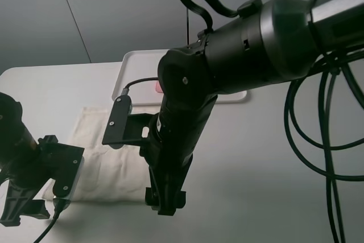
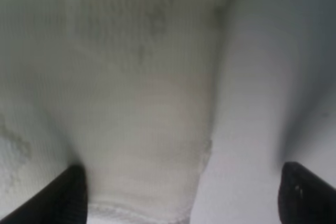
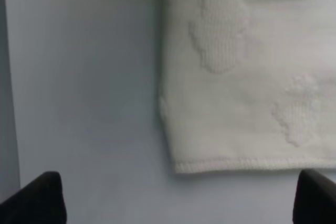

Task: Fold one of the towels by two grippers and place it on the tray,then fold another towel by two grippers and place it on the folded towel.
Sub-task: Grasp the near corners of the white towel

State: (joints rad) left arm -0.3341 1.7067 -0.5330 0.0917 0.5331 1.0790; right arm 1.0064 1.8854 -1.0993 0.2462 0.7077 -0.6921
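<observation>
The cream-white towel's thin corner (image 3: 185,162) is lying flat, so I expect its near half (image 1: 114,180) to fold over and the far half to stay flat when I raise the thin corner.
The cream-white towel (image 1: 108,169) lies on the table in front of the white tray (image 1: 136,61). A sliver of the pink folded towel (image 1: 158,87) shows on the tray, mostly hidden behind my right arm. My right gripper (image 1: 165,200) points down at the towel's near right corner; in the right wrist view it (image 3: 178,198) is open, with the towel's corner (image 3: 247,93) just beyond the fingertips. My left gripper (image 1: 25,209) is at the towel's near left end. It (image 2: 184,195) is open over the towel's edge (image 2: 147,129).
The grey-white table (image 1: 267,186) stretches to the right of the towel. Black cables (image 1: 324,140) hang at the right. My right arm covers the middle of the exterior view and most of the tray.
</observation>
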